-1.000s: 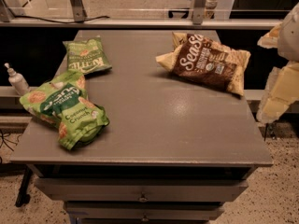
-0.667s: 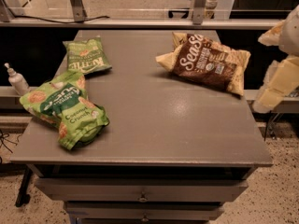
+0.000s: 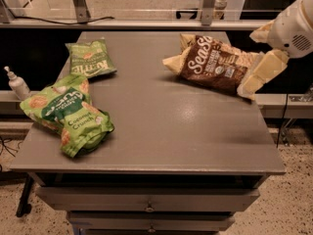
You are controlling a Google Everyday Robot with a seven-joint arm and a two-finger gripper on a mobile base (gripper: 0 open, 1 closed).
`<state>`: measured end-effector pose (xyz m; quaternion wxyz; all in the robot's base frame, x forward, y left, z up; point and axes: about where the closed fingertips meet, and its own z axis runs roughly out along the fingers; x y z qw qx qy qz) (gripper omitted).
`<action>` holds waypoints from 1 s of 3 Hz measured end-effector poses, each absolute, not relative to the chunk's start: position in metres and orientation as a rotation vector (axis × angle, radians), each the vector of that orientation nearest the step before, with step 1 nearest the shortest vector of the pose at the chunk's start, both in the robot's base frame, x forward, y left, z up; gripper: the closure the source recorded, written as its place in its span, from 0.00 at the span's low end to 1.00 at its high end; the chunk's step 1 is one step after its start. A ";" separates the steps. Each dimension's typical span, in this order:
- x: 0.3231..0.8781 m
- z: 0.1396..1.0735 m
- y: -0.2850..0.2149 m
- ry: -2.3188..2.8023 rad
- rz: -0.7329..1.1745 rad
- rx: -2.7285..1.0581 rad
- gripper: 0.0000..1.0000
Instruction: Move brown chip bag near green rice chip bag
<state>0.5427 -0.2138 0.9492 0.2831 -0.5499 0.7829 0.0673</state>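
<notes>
The brown chip bag (image 3: 215, 64) has a puffed middle (image 3: 207, 58), so I expect it to tip and hang spread out, holding its broad shape, when the robot's gripper raises it.
The brown chip bag (image 3: 210, 62) lies flat at the table's far right, with white "Sea" script facing up. The green rice chip bag (image 3: 66, 112), bright green with "Crunch" wording, lies at the near left edge, far from the brown one. My gripper (image 3: 247, 62) comes in from the right on a white arm. It is open and empty, and its pale fingers (image 3: 261, 72) hover over the right end of the brown bag.
A smaller olive-green bag (image 3: 89, 58) lies at the far left. A white pump bottle (image 3: 17, 83) stands just off the left edge. The grey table (image 3: 171, 126) has drawers below its front. A rail and glass panel run behind.
My gripper has moved left, from beside the table's right edge to over the right end of the brown bag. The bags have not moved.
</notes>
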 end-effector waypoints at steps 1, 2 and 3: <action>0.574 0.941 -0.205 2.047 0.195 -1.429 0.00; 0.608 0.935 -0.204 2.021 0.126 -1.405 0.00; 0.636 0.920 -0.206 2.042 0.077 -1.406 0.18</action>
